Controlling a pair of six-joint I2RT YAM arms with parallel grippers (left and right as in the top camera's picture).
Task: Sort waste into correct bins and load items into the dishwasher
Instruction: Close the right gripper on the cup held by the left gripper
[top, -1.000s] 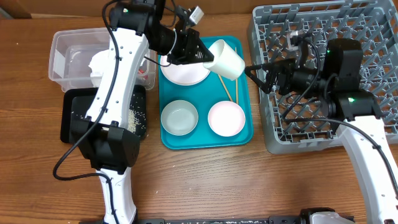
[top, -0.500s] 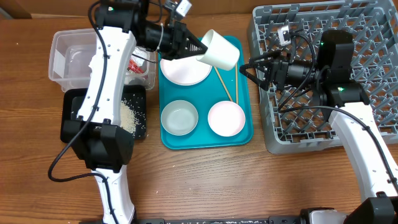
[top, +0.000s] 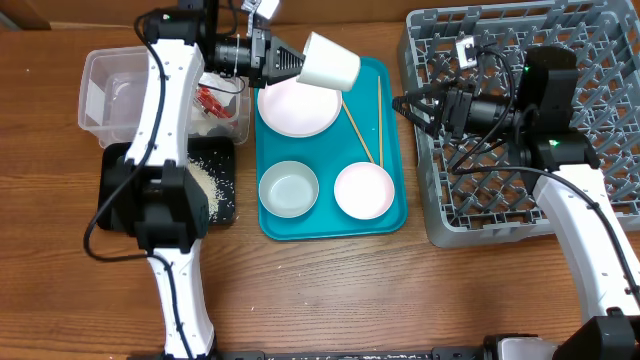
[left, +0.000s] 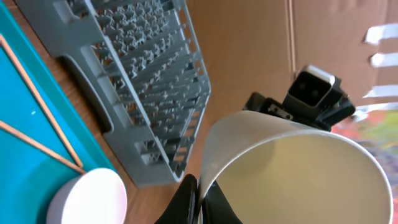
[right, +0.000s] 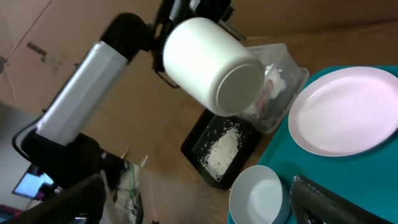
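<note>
The white cup's rim (top: 309, 60) is in my left gripper, across the tray from the dishwasher rack, so I should pass the cup's base end (top: 352, 72) to my right gripper.
My left gripper (top: 288, 60) is shut on the rim of the white cup (top: 328, 62), which hangs on its side above the back of the teal tray (top: 330, 225). In the left wrist view the fingertips (left: 200, 190) pinch the cup (left: 298, 168) wall. My right gripper (top: 405, 106) stands open at the left edge of the grey dishwasher rack (top: 520, 60), facing the cup (right: 208, 65) from a short way off. On the tray lie the plate (top: 297, 108), two bowls (top: 289, 189) (top: 364, 190) and chopsticks (top: 362, 135).
The clear tub (top: 110, 95) at the back left holds a red wrapper (top: 210, 100); my left arm hides part of its inside. In front of it the black tray (top: 120, 195) holds rice (top: 205, 180). Bare wood runs along the table's front.
My left gripper has carried the cup back and to the left, away from the rack. The right gripper has shifted only slightly and stays open.
</note>
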